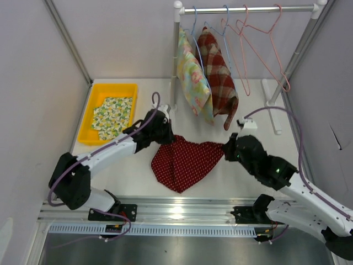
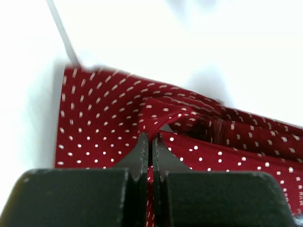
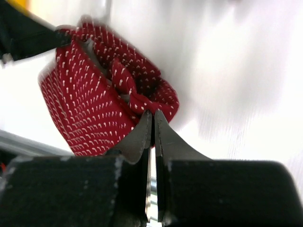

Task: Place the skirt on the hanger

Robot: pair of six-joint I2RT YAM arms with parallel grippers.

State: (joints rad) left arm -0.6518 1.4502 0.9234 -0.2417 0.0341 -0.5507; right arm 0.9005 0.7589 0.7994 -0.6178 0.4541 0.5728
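The skirt hangs crooked to a point [image 1: 180, 186] between my grippers, so I should put it down and grab its waist opening at the end with my left gripper.
The red skirt with white dots [image 1: 185, 163] is stretched between my two grippers above the white table, its lower part hanging to a point. My left gripper [image 1: 166, 134] is shut on the skirt's left waist corner; its wrist view shows the cloth [image 2: 118, 118] pinched at the fingertips [image 2: 152, 137]. My right gripper [image 1: 227, 148] is shut on the right waist corner; its wrist view shows the cloth [image 3: 90, 109] bunched at the fingertips [image 3: 152, 113]. Empty pink wire hangers [image 1: 253, 41] hang on the rail [image 1: 248, 9] at the back right.
Two garments, a pastel floral one [image 1: 193, 77] and a red plaid one [image 1: 218, 72], hang on blue hangers at the rail's left. A yellow tray [image 1: 92, 107] with a lemon-print cloth [image 1: 113, 115] sits back left. The rack's feet [image 1: 270, 99] rest on the table.
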